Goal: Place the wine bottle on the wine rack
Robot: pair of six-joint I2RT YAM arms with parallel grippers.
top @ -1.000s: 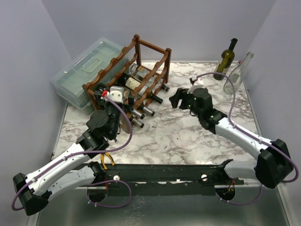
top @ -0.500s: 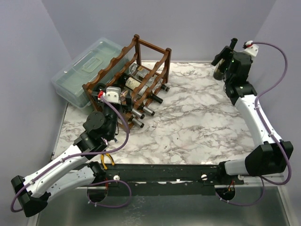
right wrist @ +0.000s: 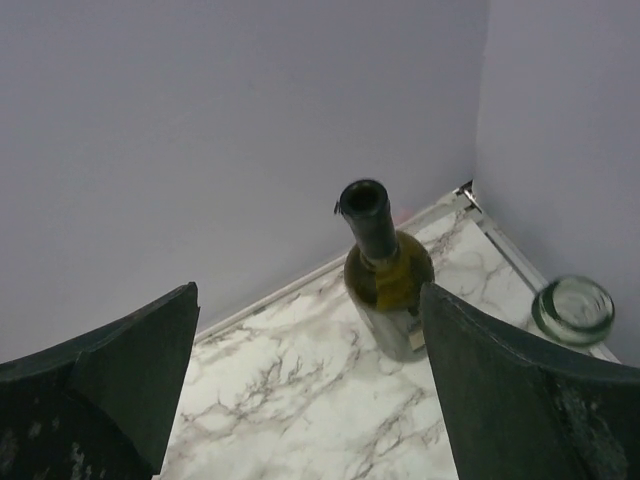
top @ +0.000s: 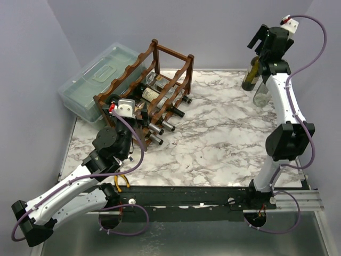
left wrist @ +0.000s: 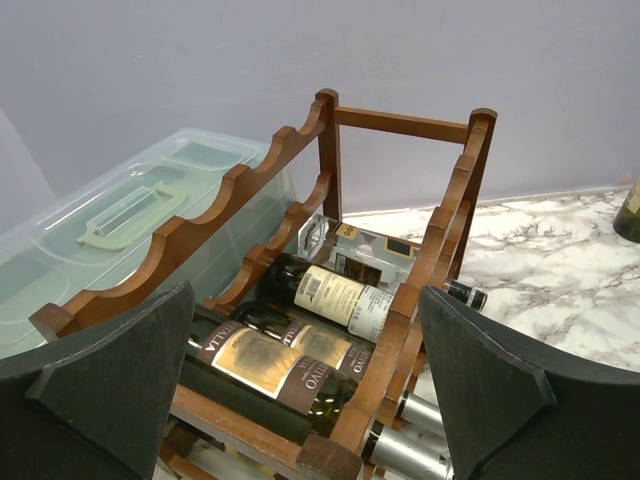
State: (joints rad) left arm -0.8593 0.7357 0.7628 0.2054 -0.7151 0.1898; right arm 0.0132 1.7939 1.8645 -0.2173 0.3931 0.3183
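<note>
The green wine bottle's neck [right wrist: 374, 228] stands clear of the glass bottle, facing my right gripper's open fingers, so I keep going closer until they straddle the neck [right wrist: 368, 208].
The dark green wine bottle [top: 251, 74] stands upright at the table's back right corner; in the right wrist view it [right wrist: 386, 272] is below and ahead of the fingers, a little right of centre. My right gripper [top: 257, 40] is open and empty, raised high above that bottle [right wrist: 310, 400]. The reddish-brown wooden wine rack [top: 171, 77] stands at the back left with several bottles lying in it [left wrist: 452, 215]. My left gripper [top: 137, 116] is open and empty just in front of the rack's near end [left wrist: 310, 400].
A clear empty glass bottle [top: 262, 95] stands beside the green one, to its right in the right wrist view [right wrist: 573, 310]. A translucent lidded plastic box [top: 98, 80] sits behind the rack on the left [left wrist: 120, 215]. Walls close in at the back and right.
My right arm has swung from the table's middle to the back right corner and risen above the green bottle. My left arm has barely moved.
</note>
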